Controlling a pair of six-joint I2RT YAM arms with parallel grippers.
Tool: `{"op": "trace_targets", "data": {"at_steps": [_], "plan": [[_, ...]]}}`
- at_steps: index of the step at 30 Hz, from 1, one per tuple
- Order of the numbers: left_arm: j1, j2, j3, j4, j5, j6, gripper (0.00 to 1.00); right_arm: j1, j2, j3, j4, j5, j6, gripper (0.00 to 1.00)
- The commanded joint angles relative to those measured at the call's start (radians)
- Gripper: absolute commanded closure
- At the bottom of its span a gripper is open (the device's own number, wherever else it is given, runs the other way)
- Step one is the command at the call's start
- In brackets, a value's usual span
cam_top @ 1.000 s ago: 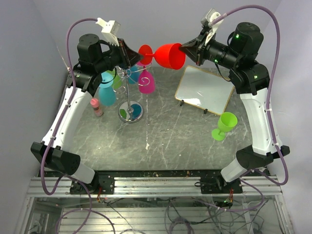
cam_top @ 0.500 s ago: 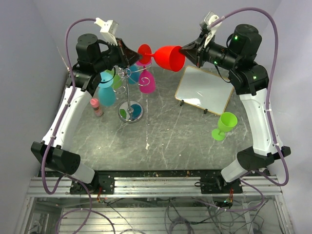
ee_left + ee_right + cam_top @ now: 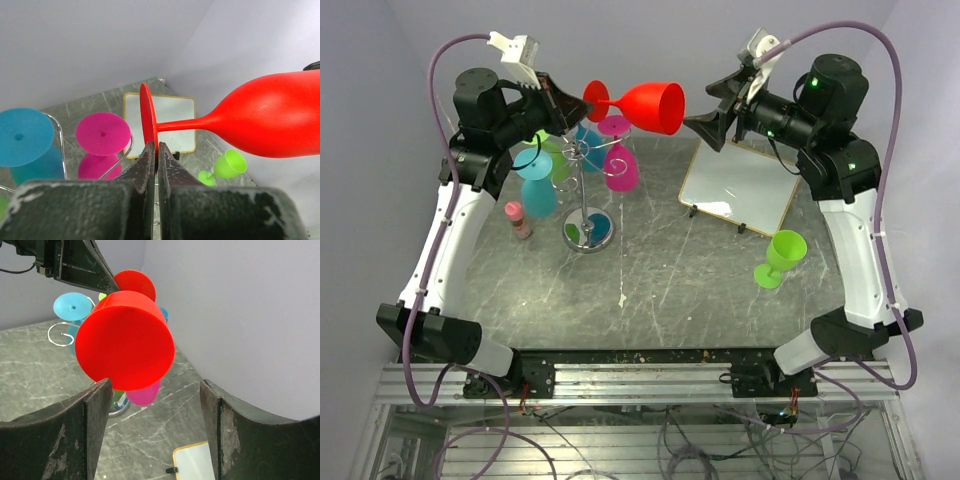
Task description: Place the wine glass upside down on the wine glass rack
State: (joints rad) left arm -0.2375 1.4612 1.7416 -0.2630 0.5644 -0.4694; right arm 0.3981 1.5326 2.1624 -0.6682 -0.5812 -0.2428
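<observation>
The red wine glass (image 3: 648,104) is lying level over the rack, so the robot's left gripper should first turn the glass's bowl down and then bring the glass's stem to the free front hook.
A red wine glass (image 3: 648,107) hangs sideways in the air above the wine glass rack (image 3: 584,190). My left gripper (image 3: 576,108) is shut on the edge of its round foot (image 3: 146,125); the stem and bowl (image 3: 270,120) point to the right. My right gripper (image 3: 706,122) stands open just right of the bowl's rim and does not touch it. In the right wrist view the bowl (image 3: 125,342) sits ahead of my right gripper (image 3: 154,385). The silver wire rack carries upside-down glasses: blue (image 3: 537,185), pink (image 3: 620,165) and green (image 3: 560,162).
A white board with a yellow frame (image 3: 738,185) stands tilted at the back right. A green wine glass (image 3: 780,257) stands upright near the right arm. A small pink bottle (image 3: 518,220) stands left of the rack's round base (image 3: 588,233).
My right gripper has opened, let go of the red bowl and drawn back to the right. The left gripper has carried the glass a little left and up.
</observation>
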Motion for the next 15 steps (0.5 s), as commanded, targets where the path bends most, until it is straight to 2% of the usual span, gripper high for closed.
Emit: {"op": "trace_targets", "data": {"at_steps": [1, 7, 15], "plan": [[0.006, -0.047, 0.023, -0.003, -0.053, 0.07, 0.93, -0.018, -0.044, -0.009, -0.008, -0.008, -0.013, 0.28], [0.006, -0.071, 0.08, -0.115, -0.182, 0.262, 0.93, -0.046, -0.086, -0.036, -0.027, 0.042, -0.05, 0.23], [-0.008, -0.112, 0.132, -0.2, -0.268, 0.458, 0.93, -0.117, -0.132, -0.074, -0.026, 0.084, -0.068, 0.2]]}}
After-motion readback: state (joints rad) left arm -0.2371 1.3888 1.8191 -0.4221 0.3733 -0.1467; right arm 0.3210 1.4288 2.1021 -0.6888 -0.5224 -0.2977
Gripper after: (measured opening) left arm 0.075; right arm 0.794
